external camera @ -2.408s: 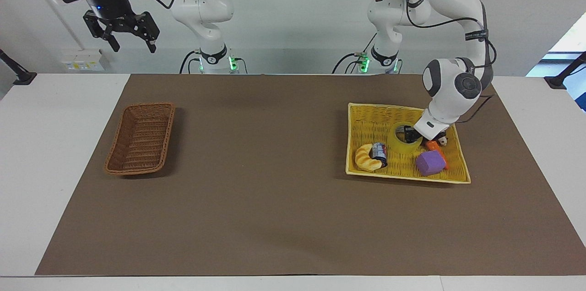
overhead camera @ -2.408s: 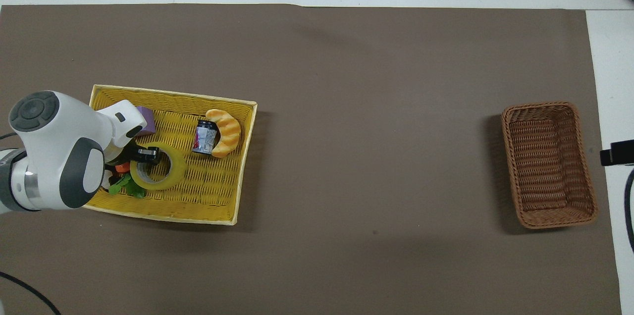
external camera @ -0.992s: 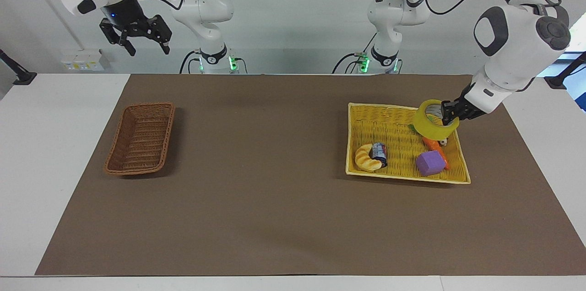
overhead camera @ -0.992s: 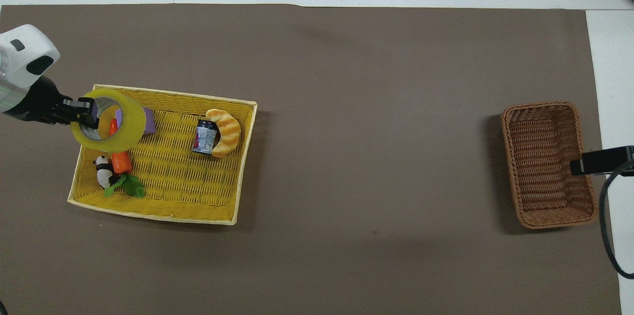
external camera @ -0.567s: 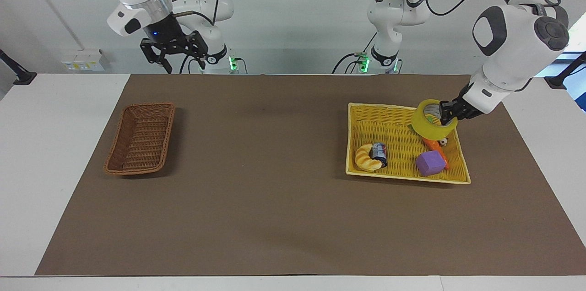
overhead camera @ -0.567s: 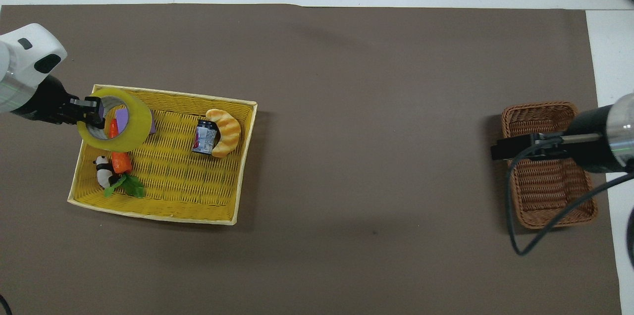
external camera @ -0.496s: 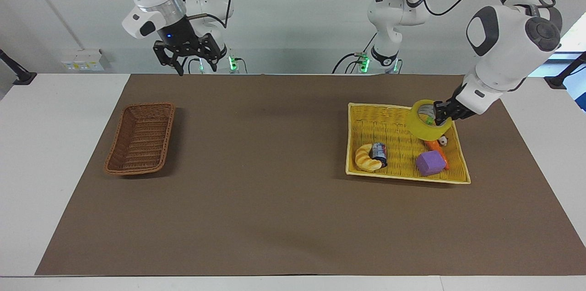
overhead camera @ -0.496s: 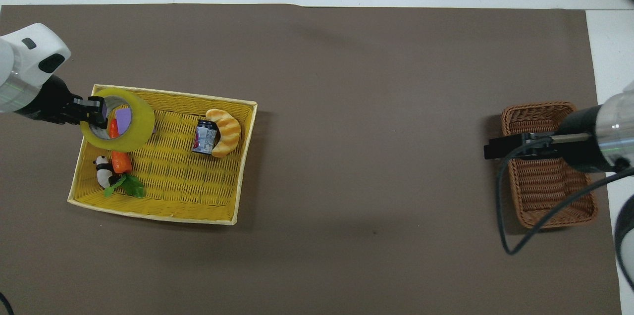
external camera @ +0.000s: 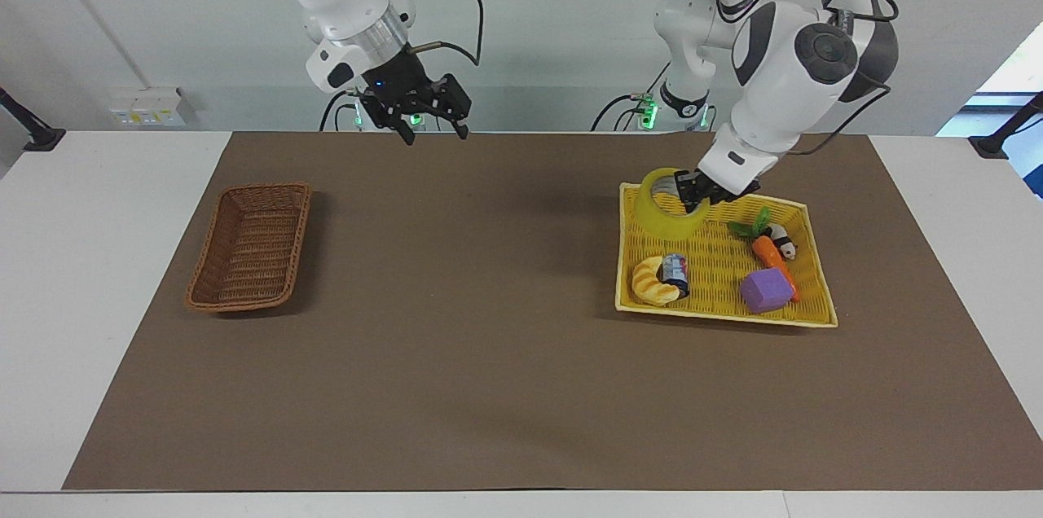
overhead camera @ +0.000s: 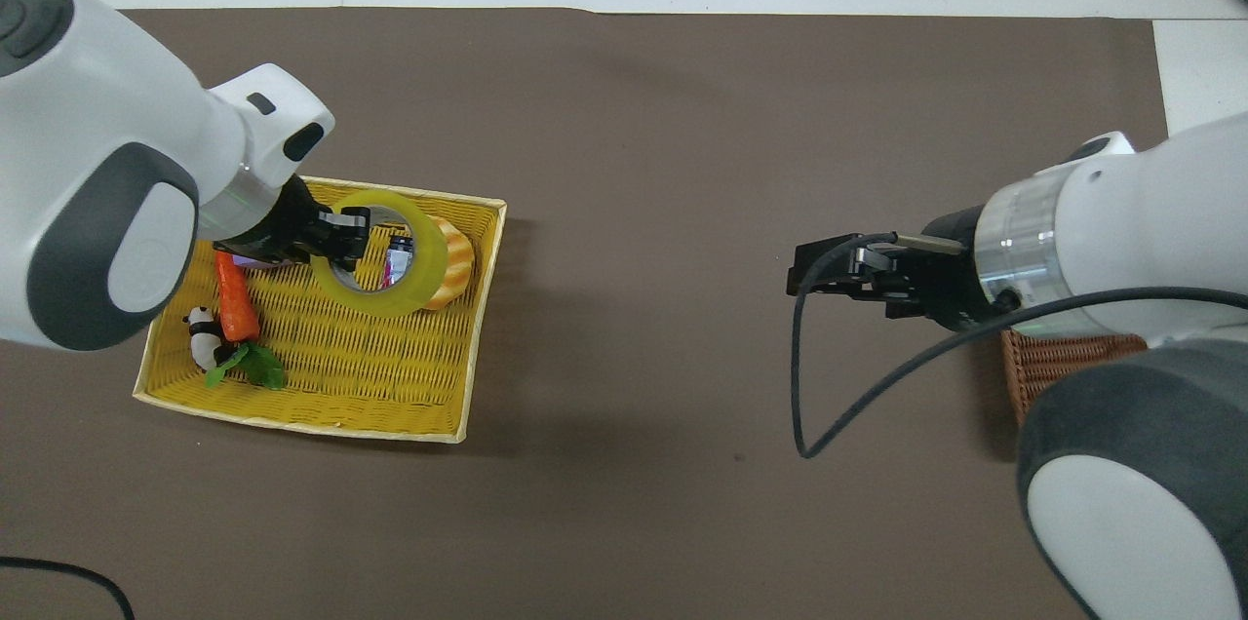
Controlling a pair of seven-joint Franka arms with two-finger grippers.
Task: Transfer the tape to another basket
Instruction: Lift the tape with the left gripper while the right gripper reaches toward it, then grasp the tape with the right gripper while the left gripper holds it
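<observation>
I should take the yellow tape roll (overhead camera: 430, 259) by its free side with my right gripper, because the brown wicker basket (external camera: 250, 248) is far across the mat from my left gripper.
The yellow tape roll (external camera: 664, 222) hangs tilted in my left gripper (external camera: 693, 190), which is shut on its wall, one finger inside the core. It is over the yellow tray's corner nearest the robots and the table's middle. In the overhead view the tape (overhead camera: 429, 261) and left gripper (overhead camera: 346, 236) partly cover the can and croissant. The brown wicker basket (external camera: 251, 248) stands empty toward the right arm's end. In the overhead view my right arm hides all but a piece of the basket (overhead camera: 1063, 359). My right gripper (external camera: 432, 117) is open and empty, raised over the mat between basket and tray (overhead camera: 814, 274).
The yellow woven tray (external camera: 725, 318) holds a croissant (external camera: 649, 280), a small can (external camera: 675, 269), a purple cube (external camera: 766, 290), a toy carrot (external camera: 770, 253) and a panda figure (external camera: 782, 239). Brown mat lies between the tray (overhead camera: 292, 415) and the wicker basket.
My left gripper has carried the tape across the tray toward the table's middle. My right arm has swung from above the wicker basket toward the middle, gripper still open.
</observation>
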